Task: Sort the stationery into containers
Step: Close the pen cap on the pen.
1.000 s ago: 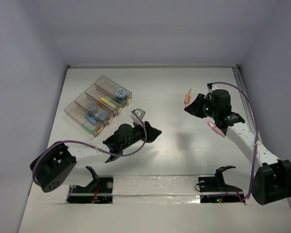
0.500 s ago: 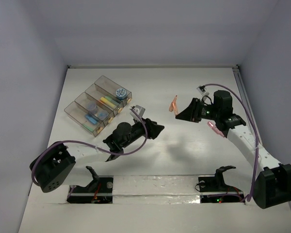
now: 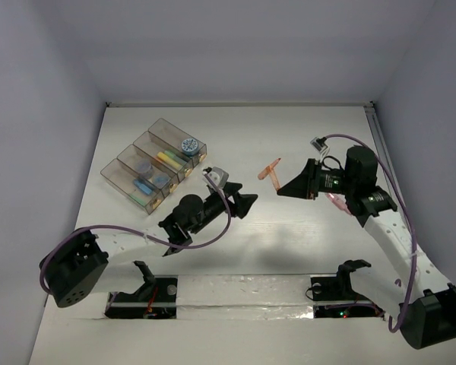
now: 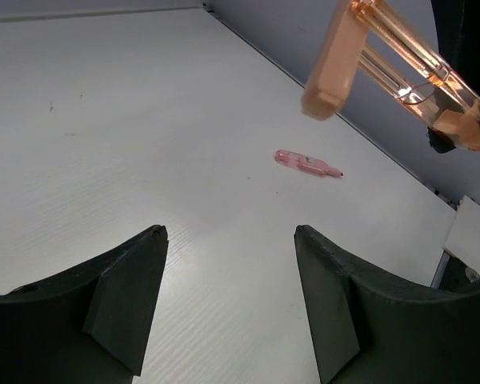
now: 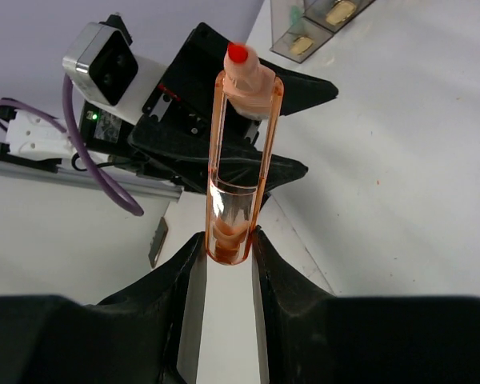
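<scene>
The orange pen's blunt end (image 3: 262, 176) juts clear of my right gripper, so my left gripper should keep advancing until its open fingers straddle that end (image 4: 326, 98), then close.
My right gripper (image 3: 282, 188) (image 5: 228, 240) is shut on the translucent cap of an orange pen (image 3: 271, 169) (image 5: 242, 160), held in the air with its red-tipped end pointing away from the left arm, toward the back. My left gripper (image 3: 248, 201) (image 4: 230, 232) faces it a short way off, open and empty. In the left wrist view the orange pen (image 4: 400, 68) hangs at the upper right. A pink pen (image 3: 338, 204) (image 4: 306, 165) lies on the table beneath the right arm. The containers (image 3: 126, 157) sit at the back left, holding a bluish roll (image 3: 188, 144), a yellow pen (image 3: 167, 159) and blue and green pieces.
White walls enclose the table on three sides. A shiny metal strip (image 3: 243, 293) runs along the near edge between the two arm bases. A rail (image 3: 376, 129) runs along the right edge. A corner of the containers (image 5: 320, 20) shows at the top of the right wrist view.
The right arm has carried the orange pen leftward, toward the left gripper. The left gripper has opened wider and shifted slightly right.
</scene>
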Controlling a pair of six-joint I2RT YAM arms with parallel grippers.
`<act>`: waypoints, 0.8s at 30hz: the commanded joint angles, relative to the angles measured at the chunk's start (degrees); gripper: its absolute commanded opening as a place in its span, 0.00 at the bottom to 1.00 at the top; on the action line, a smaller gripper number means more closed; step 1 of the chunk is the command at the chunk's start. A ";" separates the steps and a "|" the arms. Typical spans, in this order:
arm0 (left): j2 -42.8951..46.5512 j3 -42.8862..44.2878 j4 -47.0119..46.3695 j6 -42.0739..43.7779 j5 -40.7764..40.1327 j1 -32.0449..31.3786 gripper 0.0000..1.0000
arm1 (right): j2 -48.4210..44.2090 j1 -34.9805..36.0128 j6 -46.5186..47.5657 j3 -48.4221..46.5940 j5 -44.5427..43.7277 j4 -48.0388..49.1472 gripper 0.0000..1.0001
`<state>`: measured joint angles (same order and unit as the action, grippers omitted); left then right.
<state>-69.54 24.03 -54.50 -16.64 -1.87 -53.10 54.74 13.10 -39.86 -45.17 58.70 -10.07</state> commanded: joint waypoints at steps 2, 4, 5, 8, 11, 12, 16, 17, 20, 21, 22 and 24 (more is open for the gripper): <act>2.48 2.86 -2.72 3.98 -1.38 -0.86 0.62 | -2.44 0.08 -1.89 -0.18 3.44 -0.22 0.08; 2.91 3.48 -2.37 4.69 -1.47 -1.47 0.62 | -3.32 0.08 -1.89 0.08 3.88 -0.92 0.08; 3.18 3.91 -2.19 4.95 -1.47 -1.48 0.62 | -3.50 0.08 -1.80 0.17 3.97 -1.18 0.08; 3.71 4.18 -2.98 6.36 -0.77 -2.01 0.62 | -4.20 0.08 -1.54 0.43 4.23 -2.24 0.08; 3.71 4.70 -3.95 6.80 0.11 -2.53 0.63 | -4.73 0.08 -1.45 0.69 4.32 -2.50 0.08; 3.62 4.88 -3.95 6.80 0.28 -3.14 0.63 | -4.73 0.08 -1.45 0.78 4.32 -2.50 0.08; 3.36 6.11 -3.07 7.94 1.17 -4.55 0.63 | -4.91 0.08 -1.54 1.48 4.32 -2.33 0.07; 3.18 6.64 -2.81 8.29 0.99 -4.55 0.63 | -4.91 0.08 -1.89 1.57 4.41 -1.98 0.07; 2.74 7.17 -2.45 9.00 -0.06 -5.17 0.63 | -5.17 0.61 -2.51 2.28 4.58 -0.92 0.06; 2.65 7.34 -2.54 9.17 -0.15 -5.17 0.63 | -5.17 0.61 -2.51 2.36 4.58 -0.83 0.06; 2.48 7.43 -2.54 9.26 -0.67 -5.17 0.63 | -5.17 0.61 -2.51 2.63 4.32 -1.01 0.06; 2.13 7.87 -2.89 9.96 -1.29 -5.17 0.63 | -5.26 0.61 -2.51 2.72 4.32 -1.10 0.06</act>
<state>-67.37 29.19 -54.52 -8.56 -2.11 -58.08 50.59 13.21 -41.71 -42.39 61.60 -12.80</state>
